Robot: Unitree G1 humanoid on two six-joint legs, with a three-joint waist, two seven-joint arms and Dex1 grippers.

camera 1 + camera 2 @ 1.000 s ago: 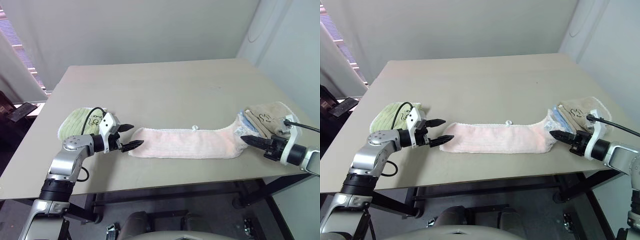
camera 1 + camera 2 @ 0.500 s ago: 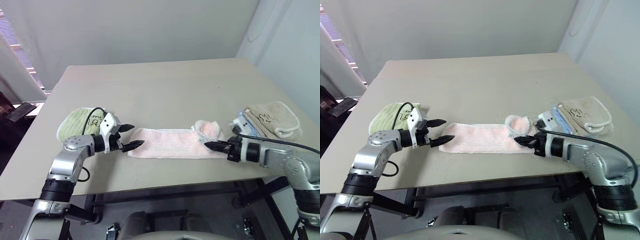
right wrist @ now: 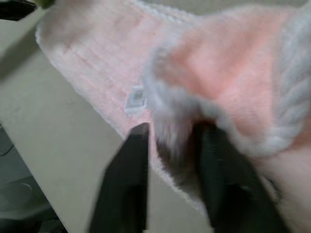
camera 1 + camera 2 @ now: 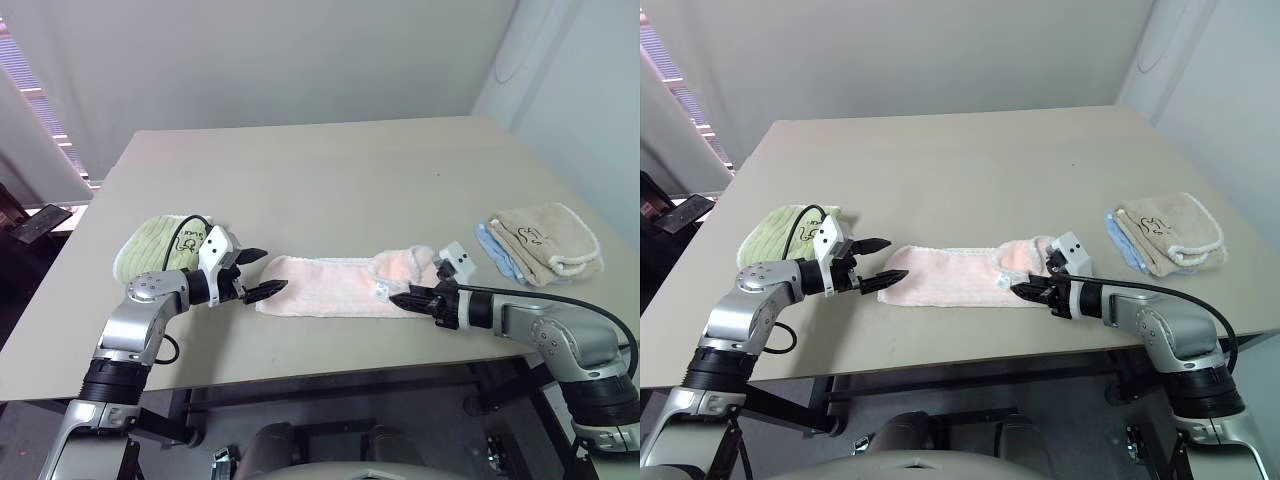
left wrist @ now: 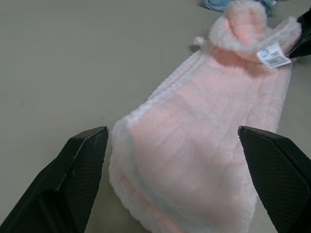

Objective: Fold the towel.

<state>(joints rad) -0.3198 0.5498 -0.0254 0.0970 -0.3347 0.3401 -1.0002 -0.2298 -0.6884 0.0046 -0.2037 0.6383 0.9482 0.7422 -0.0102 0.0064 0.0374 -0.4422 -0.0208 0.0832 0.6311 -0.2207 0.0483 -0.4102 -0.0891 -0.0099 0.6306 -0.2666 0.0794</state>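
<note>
The towel's folded end [image 4: 401, 266] has a bulge along its far edge while my right gripper is holding its near corner, so I should let go of the corner and straighten out the far edge [image 4: 408, 250].
The pale pink towel [image 4: 330, 285] lies as a long strip near the table's front edge. Its right end [image 4: 405, 265] is folded back over the strip, with a white label [image 4: 381, 291] showing. My right gripper [image 4: 397, 297] sits low at that folded end. In the right wrist view its fingers [image 3: 129, 160] stand apart, with the fluffy edge of the towel [image 3: 228, 63] between them. My left gripper [image 4: 272, 270] hovers open just off the towel's left end, nothing between its fingers [image 5: 73, 174]. The left wrist view looks along the towel [image 5: 204, 141].
A folded light-green towel [image 4: 155, 240] lies behind my left gripper. At the right edge of the table [image 4: 320, 180], a folded beige towel [image 4: 545, 238] rests on a blue cloth [image 4: 492, 240]. The towel lies close to the front edge.
My right gripper carried the towel's right end leftward and laid it over the strip. Its fingers have then parted. The left gripper has stayed put.
</note>
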